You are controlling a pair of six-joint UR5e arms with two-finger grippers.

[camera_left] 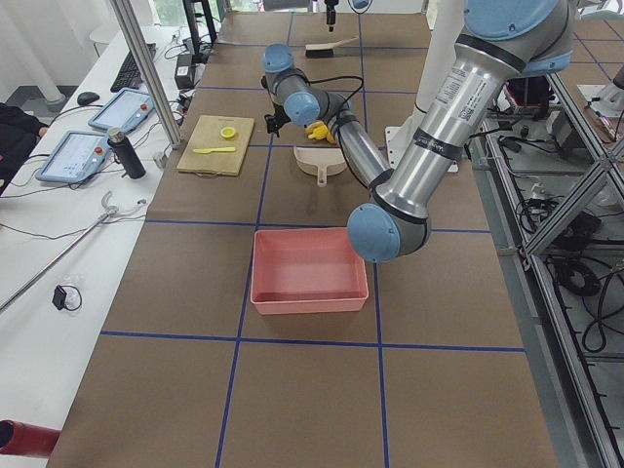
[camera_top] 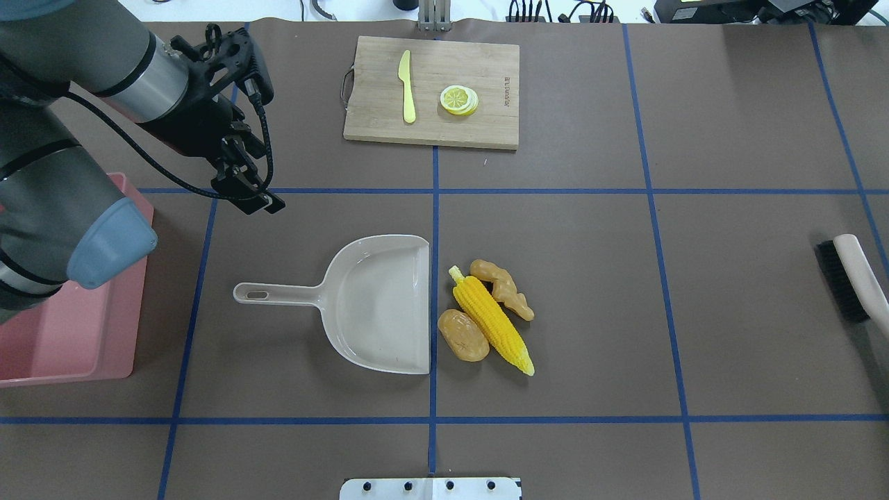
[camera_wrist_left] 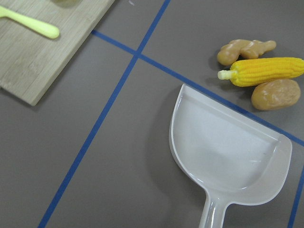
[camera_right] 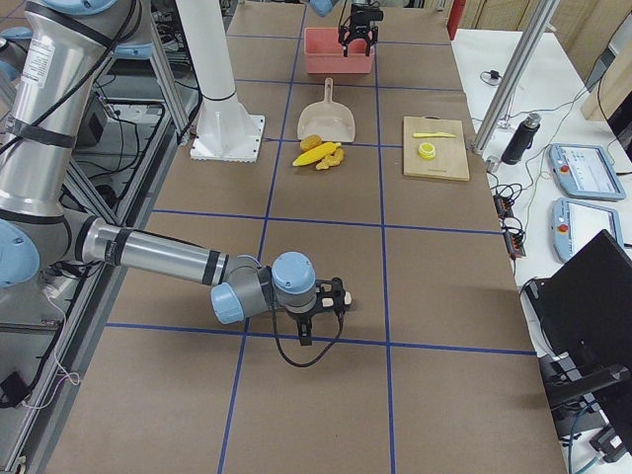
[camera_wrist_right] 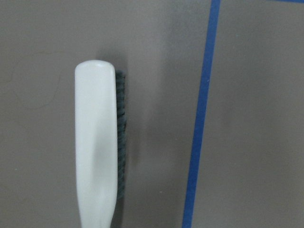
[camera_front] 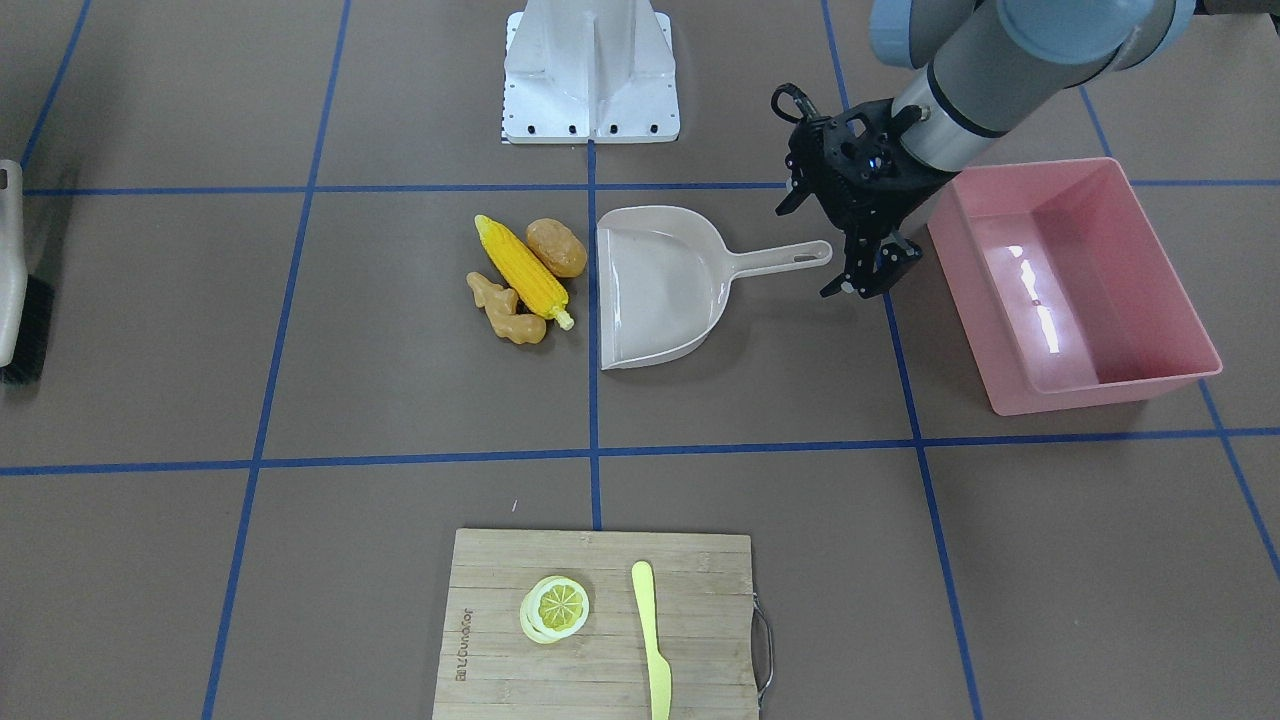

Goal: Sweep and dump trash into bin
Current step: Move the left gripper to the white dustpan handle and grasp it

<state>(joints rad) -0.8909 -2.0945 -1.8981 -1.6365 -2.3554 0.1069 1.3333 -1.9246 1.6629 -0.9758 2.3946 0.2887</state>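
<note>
I should swing my crooked left gripper back in line from the cutting board's side and lower it onto the handle (camera_front: 786,258) of the dustpan.
The trash lies in a cluster by the dustpan's open mouth: a yellow corn cob (camera_front: 522,270), a brown potato (camera_front: 556,247) and a tan ginger root (camera_front: 505,310). They also show in the left wrist view: corn cob (camera_wrist_left: 266,71), potato (camera_wrist_left: 275,94), ginger root (camera_wrist_left: 244,50). The pink bin (camera_front: 1160,290) stands empty on my left side. My left gripper (camera_front: 868,268) is open and empty, in the air between the dustpan's handle end and the bin. My right gripper (camera_right: 331,299) is open.
A beige dustpan (camera_front: 660,285) lies flat, handle toward the bin. A white brush (camera_top: 858,274) with black bristles lies at the table's right edge, seen under my right wrist (camera_wrist_right: 97,147). A wooden cutting board (camera_front: 700,590) at the far side holds a lemon slice (camera_front: 553,608) and a yellow knife (camera_front: 652,640).
</note>
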